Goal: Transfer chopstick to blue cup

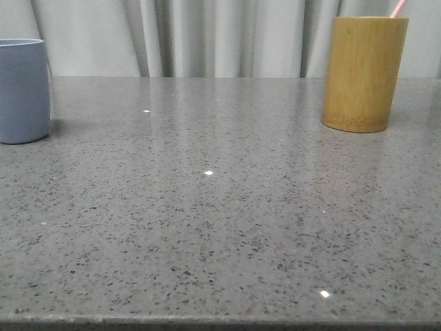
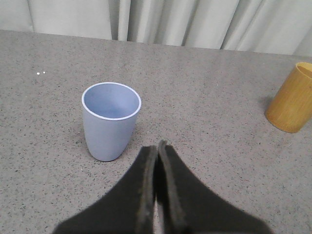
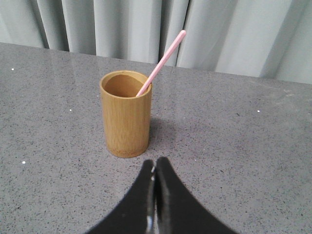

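The blue cup (image 1: 23,93) is a long way from the bamboo holder, so my left gripper should first raise the cup toward the middle (image 1: 207,131), and then my right gripper should take the chopstick.
The pale blue cup (image 1: 22,91) stands at the far left of the grey table; the left wrist view shows the blue cup (image 2: 109,121) upright and empty. A pale pink chopstick (image 3: 162,62) leans in the yellow-brown bamboo holder (image 3: 126,113), its tip just showing in the front view (image 1: 397,8) above the bamboo holder (image 1: 363,74) at the far right. My left gripper (image 2: 156,147) is shut and empty, short of the blue cup. My right gripper (image 3: 155,162) is shut and empty, just short of the bamboo holder. Neither gripper shows in the front view.
The speckled grey stone table (image 1: 220,227) spans the view, with its front edge at the bottom. Pale curtains (image 1: 207,34) hang right behind the table. The bamboo holder also shows at the edge of the left wrist view (image 2: 294,99).
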